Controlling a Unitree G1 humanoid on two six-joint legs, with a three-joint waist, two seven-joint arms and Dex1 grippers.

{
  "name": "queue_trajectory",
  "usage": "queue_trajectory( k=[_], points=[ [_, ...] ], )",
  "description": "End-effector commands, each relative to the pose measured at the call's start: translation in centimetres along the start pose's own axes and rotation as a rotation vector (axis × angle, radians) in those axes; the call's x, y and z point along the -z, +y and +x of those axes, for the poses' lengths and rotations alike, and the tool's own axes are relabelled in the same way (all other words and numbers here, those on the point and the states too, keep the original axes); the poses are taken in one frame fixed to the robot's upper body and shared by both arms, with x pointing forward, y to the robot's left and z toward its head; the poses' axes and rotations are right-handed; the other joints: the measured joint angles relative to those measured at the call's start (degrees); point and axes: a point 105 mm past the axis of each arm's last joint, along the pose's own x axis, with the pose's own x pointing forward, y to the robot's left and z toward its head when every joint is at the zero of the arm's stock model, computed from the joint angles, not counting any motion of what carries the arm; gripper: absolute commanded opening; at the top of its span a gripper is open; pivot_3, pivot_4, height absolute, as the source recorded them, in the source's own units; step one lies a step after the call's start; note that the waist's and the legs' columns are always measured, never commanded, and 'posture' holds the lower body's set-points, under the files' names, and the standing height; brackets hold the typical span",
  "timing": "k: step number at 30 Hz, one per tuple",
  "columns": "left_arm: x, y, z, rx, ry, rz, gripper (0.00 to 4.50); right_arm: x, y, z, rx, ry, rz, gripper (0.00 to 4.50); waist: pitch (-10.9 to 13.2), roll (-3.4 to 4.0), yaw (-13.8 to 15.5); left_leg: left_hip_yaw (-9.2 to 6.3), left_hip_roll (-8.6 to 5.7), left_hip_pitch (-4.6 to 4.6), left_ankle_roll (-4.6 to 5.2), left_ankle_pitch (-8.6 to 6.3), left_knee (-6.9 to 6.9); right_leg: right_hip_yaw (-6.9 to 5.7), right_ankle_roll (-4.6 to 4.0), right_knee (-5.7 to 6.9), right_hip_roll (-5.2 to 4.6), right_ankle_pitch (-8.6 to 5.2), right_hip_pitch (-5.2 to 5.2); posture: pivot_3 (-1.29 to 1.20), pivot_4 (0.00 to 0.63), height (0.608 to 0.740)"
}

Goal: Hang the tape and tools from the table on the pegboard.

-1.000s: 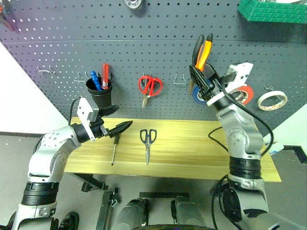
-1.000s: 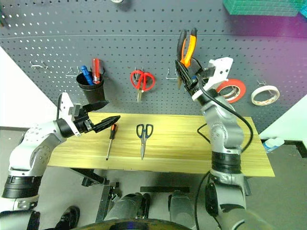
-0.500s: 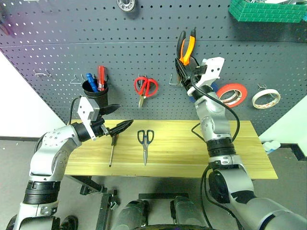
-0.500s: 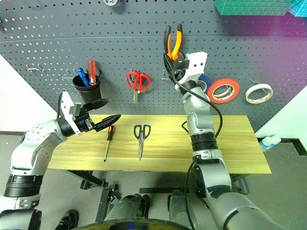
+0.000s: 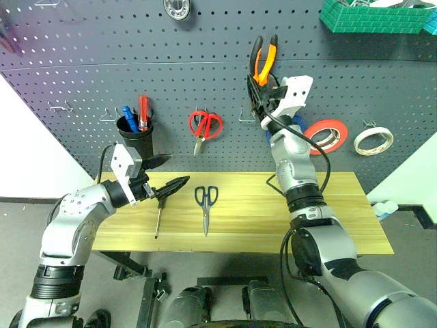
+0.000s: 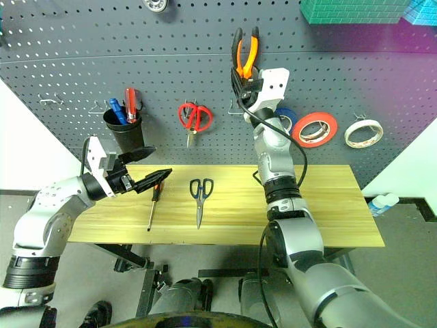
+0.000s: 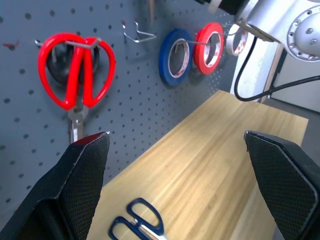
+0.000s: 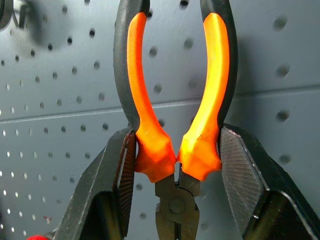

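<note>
My right gripper keeps lowering the pliers until the pliers' jaws (image 8: 177, 212) sit inside the empty hook, because the jaws point down and the pliers' handles spread above the hook.
My right gripper (image 5: 262, 94) is shut on the small orange-and-black pliers (image 5: 263, 60) and holds them handles-up against the dark grey pegboard (image 5: 205, 75). In the right wrist view its fingers (image 8: 121, 172) clamp the pliers (image 8: 172, 100) just above the joint. The whitish tape (image 5: 373, 140) hangs on a hook at the right. Dark-looped scissors (image 5: 205, 203) and a slim screwdriver (image 5: 158, 215) lie on the wooden table (image 5: 328, 219). My left gripper (image 5: 174, 171) hovers open over the screwdriver's handle end, empty.
Red-looped scissors (image 5: 205, 126), a blue roll (image 7: 175, 56) and a red-orange roll (image 5: 326, 135) hang on the board. A bare hook (image 5: 246, 117) sits just below the pliers. A black cup (image 5: 138, 137) holds screwdrivers. A green basket (image 5: 375, 17) hangs top right.
My right arm has stretched out and carried the pliers left and closer to the pegboard. The view has shifted a little. The left arm has kept still.
</note>
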Motion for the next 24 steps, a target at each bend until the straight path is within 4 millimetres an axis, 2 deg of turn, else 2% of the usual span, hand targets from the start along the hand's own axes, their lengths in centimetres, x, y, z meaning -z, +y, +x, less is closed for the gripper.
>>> queue_trajectory(
  k=[1, 24],
  points=[
    [-1.3, -0.2, -0.3, 0.002, -0.029, 0.033, 4.50, -2.5, 1.1, 1.4, -0.023, -0.096, -0.018, 2.09, 0.00, 0.00, 0.03, 0.00, 0.00, 0.00, 0.00, 0.00, 0.00, 0.00, -0.01, 0.00, 0.00, 0.01, 0.00, -0.01, 0.003, 0.740],
    [-0.6, -1.4, -1.3, -0.005, -0.004, -0.005, 4.50, -0.6, 0.6, 1.7, 0.031, -0.043, -0.116, 2.09, 0.03, 0.04, 0.26, 0.01, 0.07, 0.05, 0.07, -0.05, -0.05, 0.02, -0.11, 0.02, 0.06, 0.01, 0.00, 0.02, 0.056, 0.740]
  ],
)
